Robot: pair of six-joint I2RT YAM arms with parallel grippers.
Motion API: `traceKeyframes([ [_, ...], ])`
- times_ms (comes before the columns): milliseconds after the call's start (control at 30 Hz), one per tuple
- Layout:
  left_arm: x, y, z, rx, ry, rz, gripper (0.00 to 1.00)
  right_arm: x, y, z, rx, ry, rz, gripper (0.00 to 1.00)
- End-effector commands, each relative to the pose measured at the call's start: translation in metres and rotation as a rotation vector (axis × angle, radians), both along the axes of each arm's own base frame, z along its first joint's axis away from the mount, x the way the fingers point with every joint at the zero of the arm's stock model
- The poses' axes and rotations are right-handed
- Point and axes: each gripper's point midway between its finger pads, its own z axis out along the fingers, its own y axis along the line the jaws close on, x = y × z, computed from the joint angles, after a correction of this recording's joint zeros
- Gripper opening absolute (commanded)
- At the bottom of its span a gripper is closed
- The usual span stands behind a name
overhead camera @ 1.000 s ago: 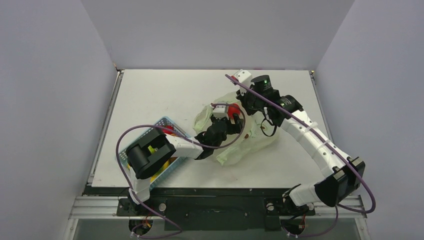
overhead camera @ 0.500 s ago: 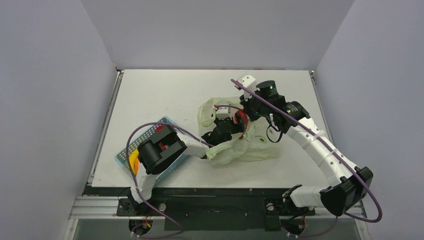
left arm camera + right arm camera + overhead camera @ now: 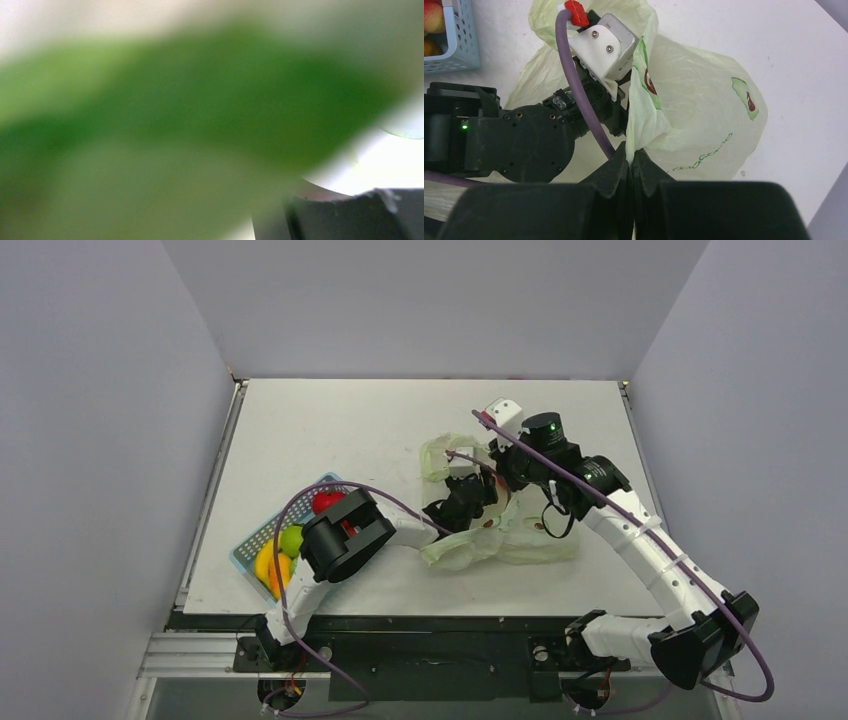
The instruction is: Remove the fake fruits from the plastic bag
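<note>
My left gripper has the bag's rim [image 3: 643, 75] hanging against its wrist, and the bag's rim hides the fruit. My right gripper should pull the bag's rim toward the table's near edge [image 3: 525, 606].
The pale yellow-green plastic bag [image 3: 500, 535] [image 3: 704, 115] lies crumpled at mid-table. My right gripper [image 3: 503, 472] [image 3: 630, 152] is shut on a pinch of its rim and holds the mouth up. My left gripper [image 3: 474, 496] reaches into that mouth from the left, its fingertips buried in the plastic. The left wrist view is filled by a blurred green surface [image 3: 200, 100] pressed close to the lens, and only one dark finger [image 3: 350, 215] shows at the lower right. Whether those jaws hold anything cannot be seen. Any fake fruits inside the bag are hidden.
A blue lattice basket [image 3: 252, 540] [image 3: 461, 40] stands at the front left, holding a red fruit [image 3: 325, 502], a light green round one [image 3: 291, 538] and yellow-orange ones [image 3: 268, 566]. The left arm's elbow [image 3: 345, 535] hangs over its right side. Purple cables loop around both arms.
The left arm has pushed right, deeper into the bag. The right gripper has carried the pinched rim right and slightly nearer, dragging the bag along. The basket's fruits have come into view.
</note>
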Motion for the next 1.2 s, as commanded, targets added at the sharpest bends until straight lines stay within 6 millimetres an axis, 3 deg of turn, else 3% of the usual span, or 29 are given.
traceKeyframes([
  [0, 0.005, -0.010, 0.007, 0.000, -0.008, -0.016, 0.52, -0.010, -0.001, 0.019, 0.043, -0.058, 0.001, 0.00],
  [100, 0.000, -0.010, 0.010, -0.010, -0.025, -0.051, 0.47, -0.013, -0.008, 0.013, 0.011, -0.070, 0.006, 0.00],
  [200, -0.006, -0.004, 0.022, -0.016, -0.042, -0.081, 0.36, -0.011, -0.025, 0.005, -0.051, -0.123, -0.016, 0.00],
  [233, -0.009, -0.005, 0.025, -0.020, -0.043, -0.103, 0.31, -0.013, -0.030, -0.009, -0.078, -0.113, -0.019, 0.00],
  [267, -0.012, -0.002, 0.032, -0.024, -0.051, -0.115, 0.30, -0.010, -0.036, -0.005, -0.078, -0.148, -0.042, 0.00],
  [300, -0.015, -0.003, 0.037, -0.029, -0.052, -0.141, 0.26, -0.010, -0.044, -0.015, -0.107, -0.145, -0.063, 0.00],
  [433, -0.033, 0.005, 0.063, -0.063, -0.067, -0.215, 0.21, -0.007, -0.072, -0.028, -0.192, -0.196, -0.158, 0.00],
  [567, -0.055, 0.020, 0.089, -0.101, -0.078, -0.270, 0.17, -0.005, -0.082, -0.036, -0.194, -0.237, -0.197, 0.00],
  [733, -0.075, 0.034, 0.103, -0.124, -0.070, -0.320, 0.15, -0.001, -0.087, -0.041, -0.175, -0.232, -0.236, 0.00],
  [867, -0.087, 0.043, 0.110, -0.145, -0.061, -0.339, 0.17, -0.006, -0.075, -0.038, -0.099, -0.226, -0.164, 0.00],
  [900, -0.091, 0.045, 0.112, -0.158, -0.056, -0.343, 0.19, -0.010, -0.061, -0.035, -0.046, -0.221, -0.092, 0.00],
  [1067, -0.098, 0.033, 0.112, -0.231, -0.019, -0.380, 0.36, -0.009, -0.023, -0.024, 0.052, -0.245, 0.092, 0.00],
  [1167, -0.093, 0.022, 0.095, -0.221, 0.010, -0.386, 0.48, -0.016, -0.005, -0.015, 0.069, -0.217, 0.198, 0.00],
])
